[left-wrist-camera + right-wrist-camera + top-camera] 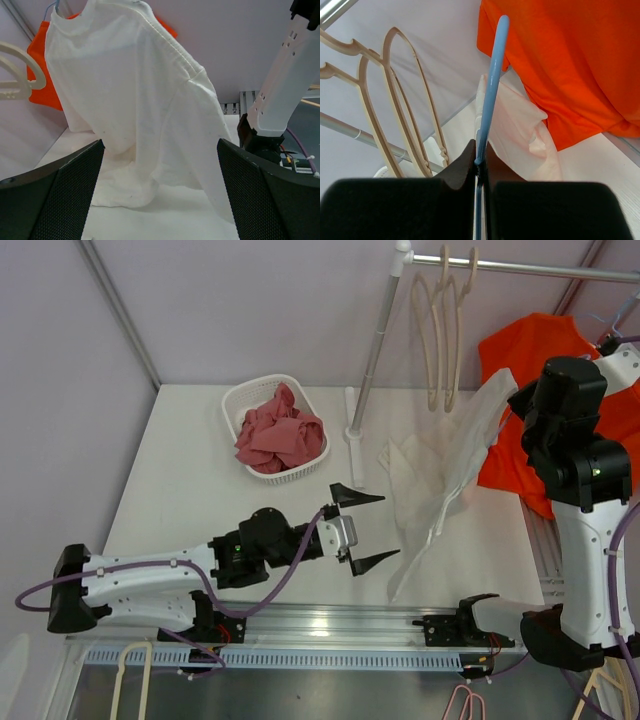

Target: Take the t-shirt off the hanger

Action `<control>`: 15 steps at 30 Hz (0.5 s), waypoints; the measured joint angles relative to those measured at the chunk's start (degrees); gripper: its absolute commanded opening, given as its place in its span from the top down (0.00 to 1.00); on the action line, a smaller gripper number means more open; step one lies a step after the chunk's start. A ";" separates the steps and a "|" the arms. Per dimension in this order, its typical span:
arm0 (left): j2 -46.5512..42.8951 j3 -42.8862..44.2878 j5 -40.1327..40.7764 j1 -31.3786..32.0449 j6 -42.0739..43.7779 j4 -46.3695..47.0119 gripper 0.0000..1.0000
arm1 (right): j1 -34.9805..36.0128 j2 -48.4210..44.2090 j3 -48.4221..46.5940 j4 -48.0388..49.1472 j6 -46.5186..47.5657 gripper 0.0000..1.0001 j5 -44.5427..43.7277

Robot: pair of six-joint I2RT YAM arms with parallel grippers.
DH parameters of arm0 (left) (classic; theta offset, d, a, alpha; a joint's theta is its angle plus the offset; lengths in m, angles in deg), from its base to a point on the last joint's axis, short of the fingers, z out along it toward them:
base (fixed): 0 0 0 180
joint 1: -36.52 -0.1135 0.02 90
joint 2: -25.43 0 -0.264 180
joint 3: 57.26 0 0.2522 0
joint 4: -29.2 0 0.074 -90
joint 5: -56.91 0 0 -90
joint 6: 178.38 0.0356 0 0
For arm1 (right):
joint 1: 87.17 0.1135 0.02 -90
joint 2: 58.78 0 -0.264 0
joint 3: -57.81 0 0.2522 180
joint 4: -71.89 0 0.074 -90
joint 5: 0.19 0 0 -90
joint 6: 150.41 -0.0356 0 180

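The white t-shirt [462, 452] will slide off whole and leave the blue hanger behind when the robot pulls, because the wide neckline [71, 31] sits loose around the hanger.
A white t-shirt [445, 455] hangs from a thin blue hanger [492, 95], and its lower part is crumpled on the table. My right gripper [480, 156] is shut on the hanger's wire and holds it up at the right. In the top view that gripper is hidden behind its own wrist [565, 410]. My left gripper [366, 527] is open just left of the shirt's lower edge, well above the table, with nothing between its fingers. Its wrist view shows the t-shirt [135, 100] straight ahead, apart from the fingers [55, 195].
An orange shirt [530, 350] hangs behind the white one. Empty beige hangers [445, 330] hang on the rail, whose pole [372, 360] stands mid-table. A white basket [237, 400] of pink clothes sits at the back left. The right arm's column [285, 85] rises right of the shirt.
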 measured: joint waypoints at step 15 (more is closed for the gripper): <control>12.55 17.94 3.48 2.89 -2.25 -4.37 0.00 | 6.03 -1.38 4.11 1.95 0.17 1.00 -6.97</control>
